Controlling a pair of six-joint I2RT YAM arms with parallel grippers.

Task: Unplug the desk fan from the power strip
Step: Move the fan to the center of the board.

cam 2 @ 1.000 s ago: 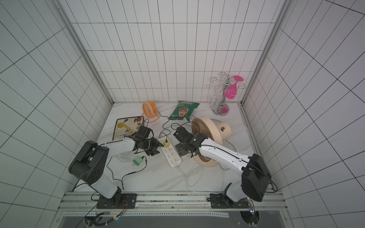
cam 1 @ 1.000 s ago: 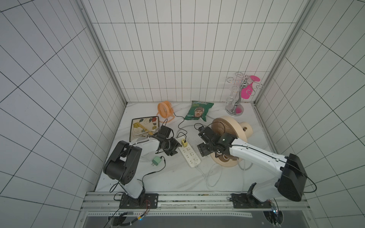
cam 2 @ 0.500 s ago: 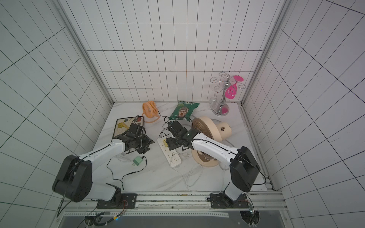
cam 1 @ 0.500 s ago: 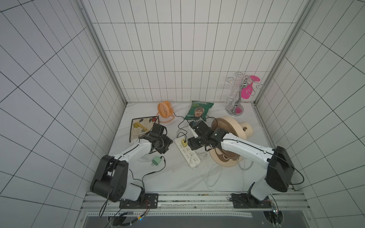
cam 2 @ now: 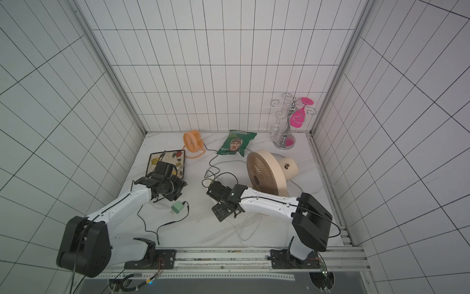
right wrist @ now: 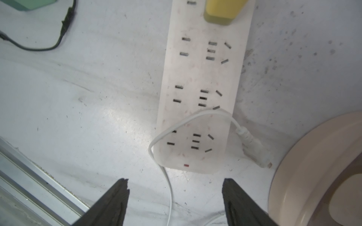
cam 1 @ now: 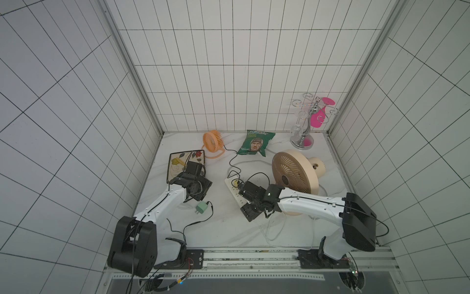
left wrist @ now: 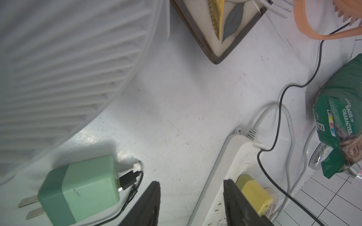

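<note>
My gripper will make the thin white cable (right wrist: 186,121) slide off cleanly when it pulls the cable aside, because the cable only hangs over the power strip with the cable's end lying free (right wrist: 257,148).
The white power strip (cam 1: 232,189) (left wrist: 231,156) (right wrist: 199,97) lies mid-table. A yellow plug (cam 1: 235,182) (left wrist: 252,191) (right wrist: 225,11) sits in its far end, and a black cord runs from there toward the small orange desk fan (cam 1: 213,142) (cam 2: 193,142). A green plug (cam 1: 202,208) (cam 2: 178,208) (left wrist: 82,187) lies loose on the table. My left gripper (cam 1: 201,193) (left wrist: 191,182) hangs open and empty between the green plug and the strip. My right gripper (cam 1: 250,213) (cam 2: 222,212) (right wrist: 175,180) is open, just off the strip's near end.
A large beige fan (cam 1: 292,175) (cam 2: 265,175) stands right of the strip. A thin white cable (right wrist: 195,117) loops over the strip's near end. A white fan grille (left wrist: 58,68) is close to my left gripper. A patterned tray (cam 1: 175,165), chip bag (cam 1: 255,146) and glass rack (cam 1: 302,137) sit farther back.
My left gripper has drawn back to the left, away from the strip. My right gripper reached toward the strip's far end, then came back to its near end. The green plug stayed put.
</note>
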